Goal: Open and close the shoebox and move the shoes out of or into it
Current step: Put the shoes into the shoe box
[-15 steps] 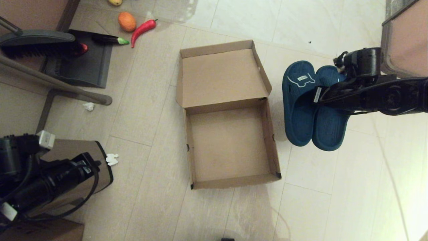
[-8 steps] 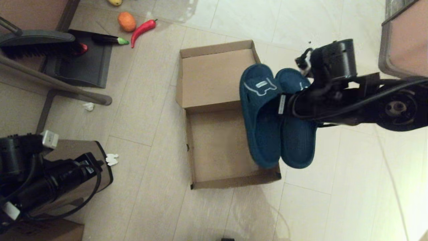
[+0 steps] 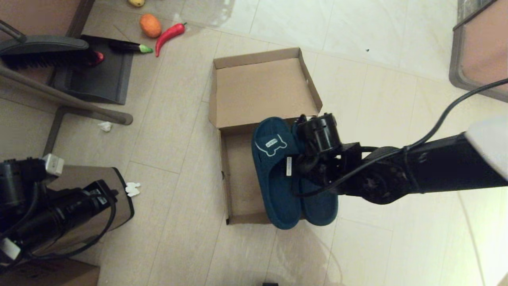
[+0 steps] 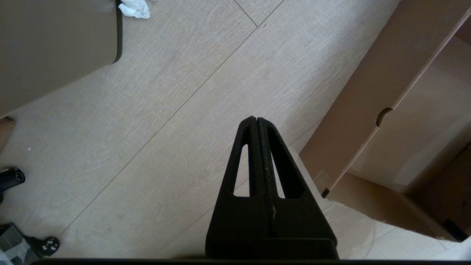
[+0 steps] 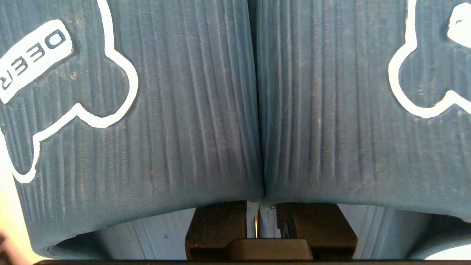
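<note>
My right gripper is lowering both navy shoes (image 3: 283, 200), which hang side by side, lengthwise along the open shoebox (image 3: 245, 178), and should keep lowering them toward its middle until they rest inside.
The brown cardboard shoebox (image 3: 238, 174) lies open on the floor, its hinged lid (image 3: 258, 91) folded back on the far side. The two navy slide shoes (image 3: 274, 186) hang side by side over the right half of the box, heels reaching past its near wall. My right gripper (image 5: 257, 221) is shut on the shoes (image 5: 184, 110), pinching the two inner strap edges together; the bone emblems show on both straps. My left gripper (image 4: 256, 119) is shut on nothing, parked well above the floor at the left.
A brown bin (image 3: 119, 198) stands under my left arm (image 3: 59, 214). A dustpan (image 3: 95, 75) and brush (image 3: 43, 51) lie far left, with an orange (image 3: 151, 26), a red chili (image 3: 168, 35) and an eggplant (image 3: 129, 47). Paper scraps (image 3: 133, 189) lie on the floor. Furniture (image 3: 480, 47) stands far right.
My right arm has carried the shoes leftward and toward me, from beside the box's right wall to over its right half. The left arm has barely moved.
</note>
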